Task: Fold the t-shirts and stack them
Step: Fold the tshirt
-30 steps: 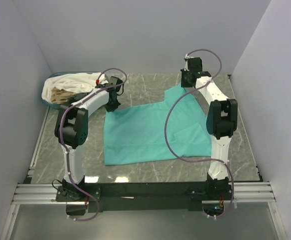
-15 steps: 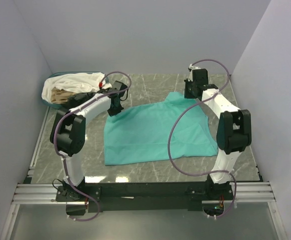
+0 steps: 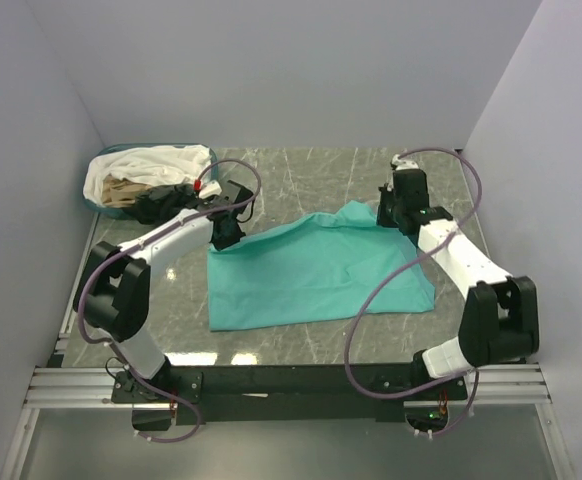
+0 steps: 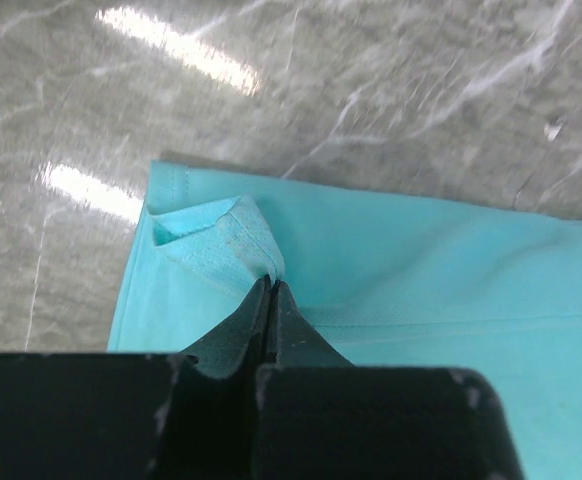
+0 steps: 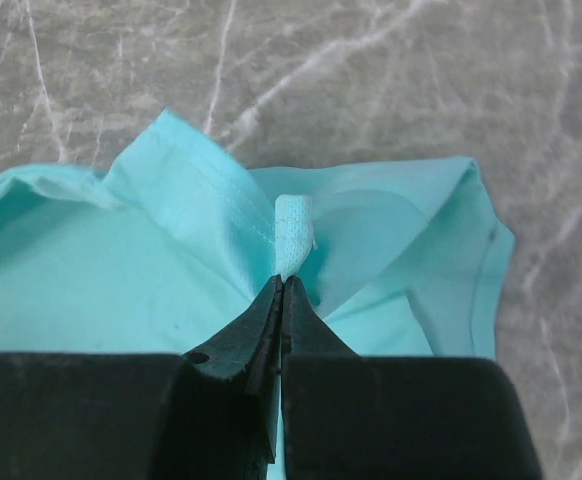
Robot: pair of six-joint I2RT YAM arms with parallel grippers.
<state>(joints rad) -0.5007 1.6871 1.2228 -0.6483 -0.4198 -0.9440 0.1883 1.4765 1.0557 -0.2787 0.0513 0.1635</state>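
Observation:
I should keep pulling the teal t-shirt's far edge, both ends in my grippers, toward the t-shirt's near edge with both arms until the fold lies flat.
A plain teal-green t-shirt lies spread on the marble table. My left gripper is shut on its far left corner; in the left wrist view the gripper pinches a folded bit of the teal t-shirt. My right gripper is shut on its far right edge; in the right wrist view the gripper pinches a bunched ridge of the teal t-shirt. White, beige and black t-shirts lie heaped at the far left.
An oval teal-rimmed basket holds the heap of shirts at the far left corner. Grey walls close in the back and both sides. A metal rail runs along the near edge.
Both grippers have moved toward the near side, pulling the shirt's far edge with them. The right arm has swung outward to the right, and the shirt's far flap now lies folded nearer.

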